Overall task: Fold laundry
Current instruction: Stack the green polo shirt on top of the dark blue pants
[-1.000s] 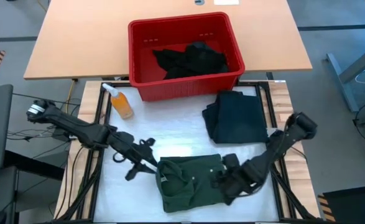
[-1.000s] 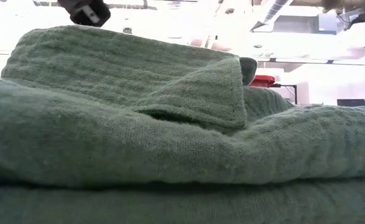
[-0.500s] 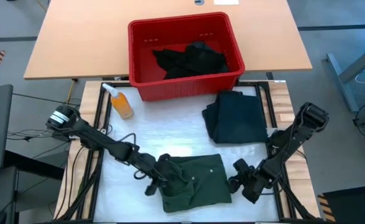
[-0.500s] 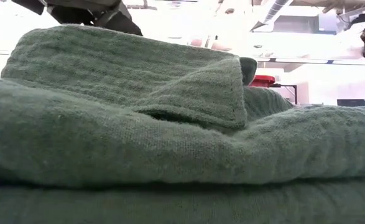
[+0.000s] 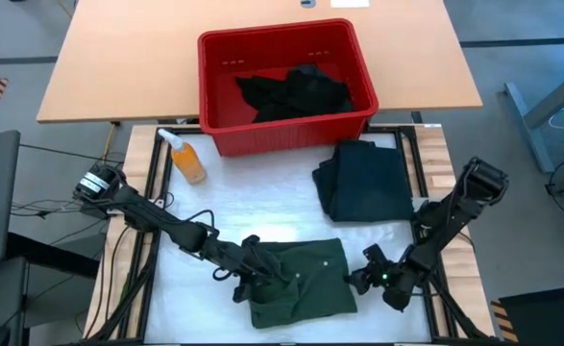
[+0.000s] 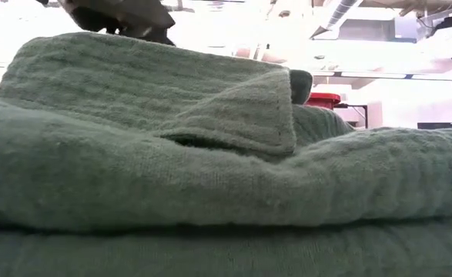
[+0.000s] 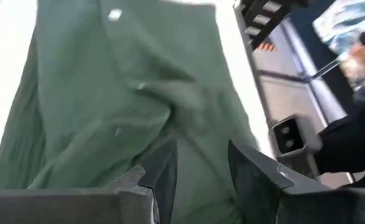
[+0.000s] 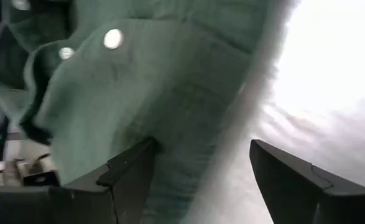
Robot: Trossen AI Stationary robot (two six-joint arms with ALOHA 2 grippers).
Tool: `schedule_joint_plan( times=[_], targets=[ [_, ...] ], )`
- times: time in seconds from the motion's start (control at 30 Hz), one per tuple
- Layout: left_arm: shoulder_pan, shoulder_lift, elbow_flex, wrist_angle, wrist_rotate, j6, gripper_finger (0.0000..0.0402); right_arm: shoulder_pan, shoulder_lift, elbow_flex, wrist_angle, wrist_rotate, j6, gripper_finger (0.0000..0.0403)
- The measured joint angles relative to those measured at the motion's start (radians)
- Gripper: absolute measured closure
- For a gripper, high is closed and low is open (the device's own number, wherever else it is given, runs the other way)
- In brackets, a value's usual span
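The robot's right gripper reaches beyond the green shirt's edge (image 5: pixel 348 268) over the mat, so it should move in over the cloth (image 5: pixel 333 280) before both grippers raise the shirt.
A dark green button shirt (image 5: pixel 306 281) lies folded on the white mat by the table's near edge and fills the low view (image 6: pixel 210 169). My left gripper (image 5: pixel 254 281) is open over the shirt's left part, with green cloth showing between its fingers (image 7: pixel 201 180). My right gripper (image 5: pixel 358 280) is open at the shirt's right edge; its fingers stand either side of that edge (image 8: pixel 201 180), and I cannot tell whether they touch it. A second dark garment (image 5: pixel 368 181) lies folded farther right. Black garments (image 5: pixel 296 91) sit in the red bin. My left gripper comes slanting down from the table's left with open fingers and sits on the top fold of the shirt's left part (image 6: pixel 133 42). The shirt lies flat on the mat. The finger ends are hidden by the gripper's body.
The red bin (image 5: pixel 214 58) stands at the mat's far edge. An orange spray bottle (image 5: pixel 187 159) stands left of it. Bare white mat (image 5: pixel 253 207) lies between the bin and the green shirt. The near edge is close in front of the shirt.
My left gripper has moved right and toward the near edge, from beside the shirt onto its left part. The collar fold has sunk and shifted slightly under it. My right gripper has drawn back to the right, off the shirt's right part to its edge.
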Motion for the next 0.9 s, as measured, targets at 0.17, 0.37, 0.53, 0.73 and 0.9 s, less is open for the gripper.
schedule_joint_plan(
  times=[0.17,0.37,0.53,0.73,0.9],
  targets=[
    [0.0,0.0,0.0,-0.014,-0.002,0.017,0.0278,0.032,0.0,0.0,0.08,0.102,0.034,0.0111],
    [0.007,0.0,0.0,-0.075,0.042,0.075,0.0281,0.015,0.0,0.0,0.082,0.192,0.041,0.0111],
    [0.027,-0.037,0.0,-0.168,0.093,0.024,0.0281,-0.054,0.02,0.0,0.083,0.131,0.026,0.0111],
    [0.009,-0.174,0.0,-0.406,0.033,-0.126,0.0281,-0.117,0.115,0.024,0.094,0.013,0.008,0.0111],
    [-0.091,-0.215,0.0,-0.512,-0.109,-0.567,0.0281,-0.12,0.161,0.068,0.09,0.007,-0.006,0.0111]
  ],
)
